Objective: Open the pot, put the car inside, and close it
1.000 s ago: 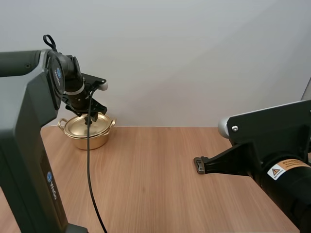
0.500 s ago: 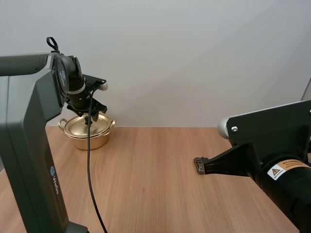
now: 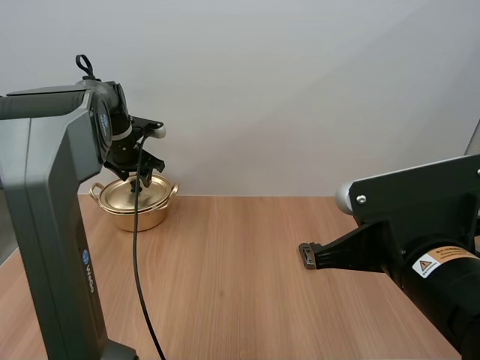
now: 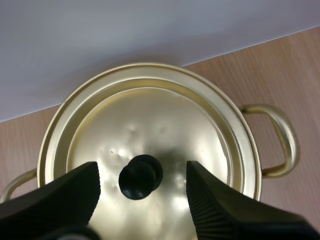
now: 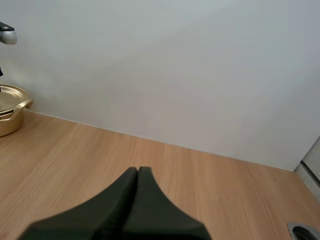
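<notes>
My gripper will lift, and the lid will come off and leave the pot standing, because the lid's rim (image 3: 124, 212) is a plain circle between the pot's loop handles.
A golden pot (image 3: 137, 201) with two loop handles stands at the table's far left, its lid (image 4: 150, 145) on. The lid carries a black knob (image 4: 140, 176). My left gripper (image 3: 141, 182) hangs just above the lid, open, and in the left wrist view its fingers (image 4: 215, 200) stand on either side of the knob without touching it (image 4: 142, 172). My right gripper (image 3: 307, 255) hovers low over the table at the right, shut on nothing; its fingers (image 5: 135, 192) lie together as one dark wedge. The pot (image 5: 11, 116) is far off to its side.
The wooden table (image 3: 240, 277) stretches bare between the pot and the small dark toy car that lies by my right gripper's tip in the high view. A pale wall (image 3: 300, 90) backs the table. A round metal fitting (image 5: 305, 232) sits near the table's edge beside my right gripper.
My left arm has shifted slightly, and the left gripper stays over the lid. The right arm has not moved.
</notes>
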### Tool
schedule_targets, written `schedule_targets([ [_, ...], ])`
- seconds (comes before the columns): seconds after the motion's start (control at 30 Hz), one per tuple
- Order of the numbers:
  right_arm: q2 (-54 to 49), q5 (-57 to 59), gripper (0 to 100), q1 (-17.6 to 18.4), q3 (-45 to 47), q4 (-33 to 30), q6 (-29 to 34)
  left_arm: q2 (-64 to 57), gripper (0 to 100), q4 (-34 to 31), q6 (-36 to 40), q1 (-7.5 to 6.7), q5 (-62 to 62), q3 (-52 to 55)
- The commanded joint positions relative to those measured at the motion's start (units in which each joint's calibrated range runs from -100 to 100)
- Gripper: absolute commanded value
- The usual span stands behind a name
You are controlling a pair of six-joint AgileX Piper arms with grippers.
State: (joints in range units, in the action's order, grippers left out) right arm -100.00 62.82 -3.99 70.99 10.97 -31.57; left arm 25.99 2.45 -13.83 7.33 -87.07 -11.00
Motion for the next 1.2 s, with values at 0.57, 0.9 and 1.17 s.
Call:
schedule_targets([
  [0.57,0.00,0.10,0,-0.16,0.21,0.14,-0.06,2.60,72,0.81,-0.41,2.15,-0.20,-0.56],
  [0.9,0.00,0.10,0,-0.29,0.21,0.14,-0.06,2.60,0,3.77,-1.53,2.15,1.25,-0.56],
  [1.17,0.00,0.10,0,-0.30,0.21,0.34,-0.15,-0.40,0,3.77,-1.53,2.15,1.47,-0.56],
])
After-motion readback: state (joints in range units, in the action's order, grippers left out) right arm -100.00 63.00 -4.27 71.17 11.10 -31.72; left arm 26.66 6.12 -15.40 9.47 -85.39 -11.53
